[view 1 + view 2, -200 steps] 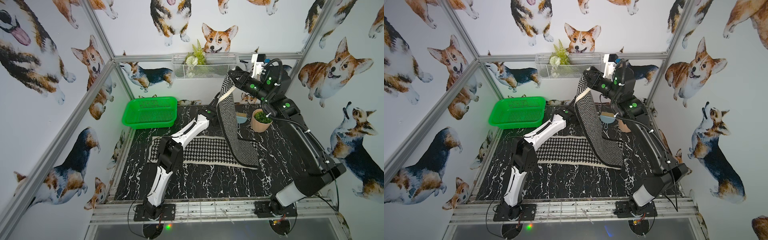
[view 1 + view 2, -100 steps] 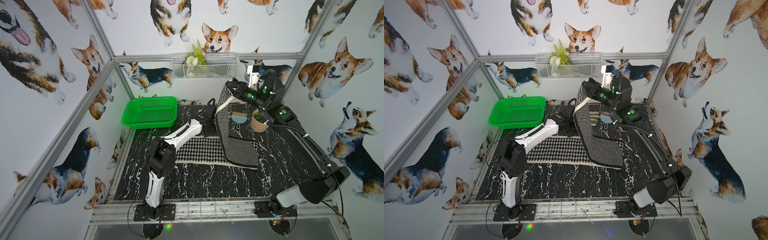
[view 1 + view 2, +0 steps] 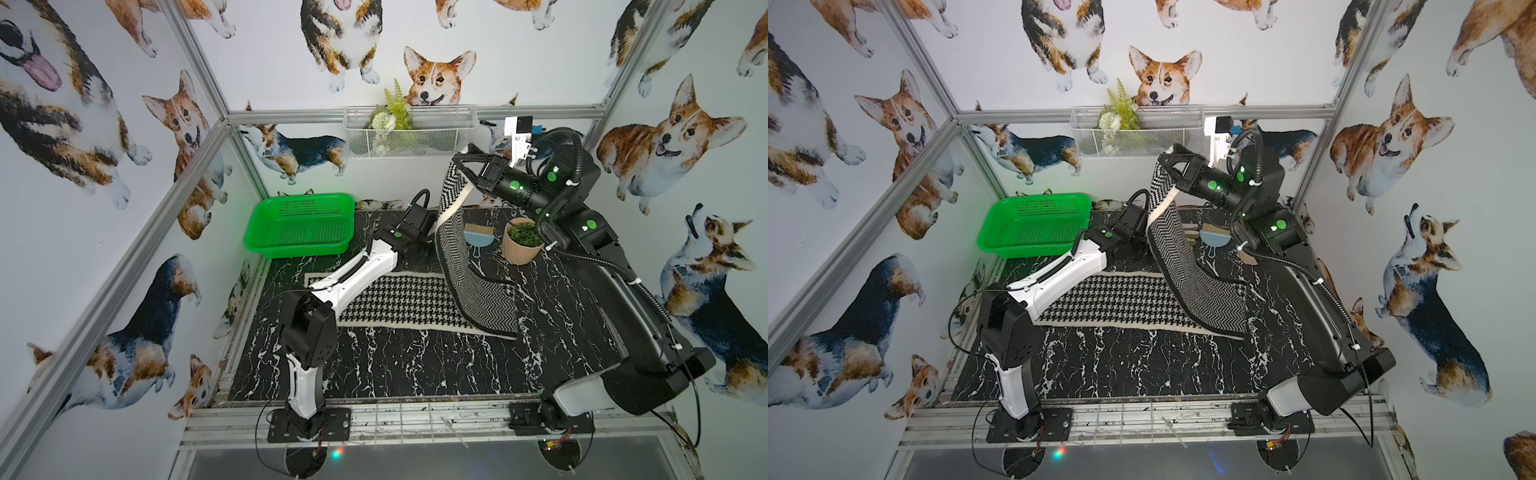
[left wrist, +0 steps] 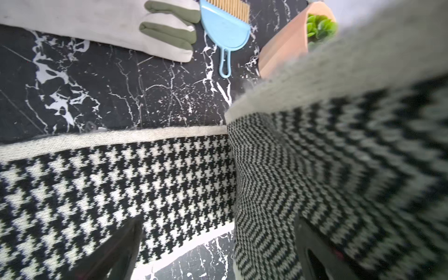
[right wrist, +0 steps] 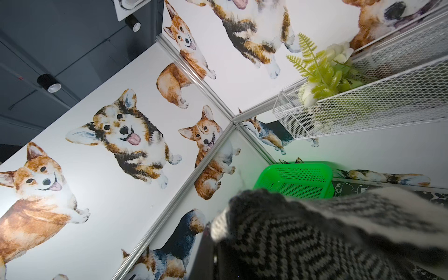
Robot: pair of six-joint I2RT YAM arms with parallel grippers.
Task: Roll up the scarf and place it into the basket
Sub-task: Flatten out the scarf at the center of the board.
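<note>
My left gripper is in the way of the herringbone piece's fold (image 3: 453,232). It should back toward the basket while my right gripper lowers the scarf's upper end over its houndstooth side (image 3: 364,306).
The scarf (image 3: 399,299) lies houndstooth side up across the marble table, and its right part rises as a herringbone band (image 3: 1167,249). My right gripper (image 3: 457,160) is shut on the scarf's upper end, high up near the back wall. In the right wrist view the scarf (image 5: 303,237) covers the jaws. My left gripper (image 4: 215,257) is open, low beside the hanging band and above the flat scarf's (image 4: 121,174) edge, and holds nothing. The green basket (image 3: 253,232) stands in the back left corner, also seen as the basket (image 5: 303,179) beyond the lifted cloth.
An off-white glove (image 4: 97,21), a blue brush (image 3: 478,237) and a potted plant (image 3: 521,245) sit behind the scarf at the back right. A white wire basket (image 3: 409,133) with a plant hangs on the back wall, close to my right gripper.
My right gripper dipped with the scarf's end and has come back up. The left arm's elbow sank toward the front left while its gripper stayed by the hanging band.
</note>
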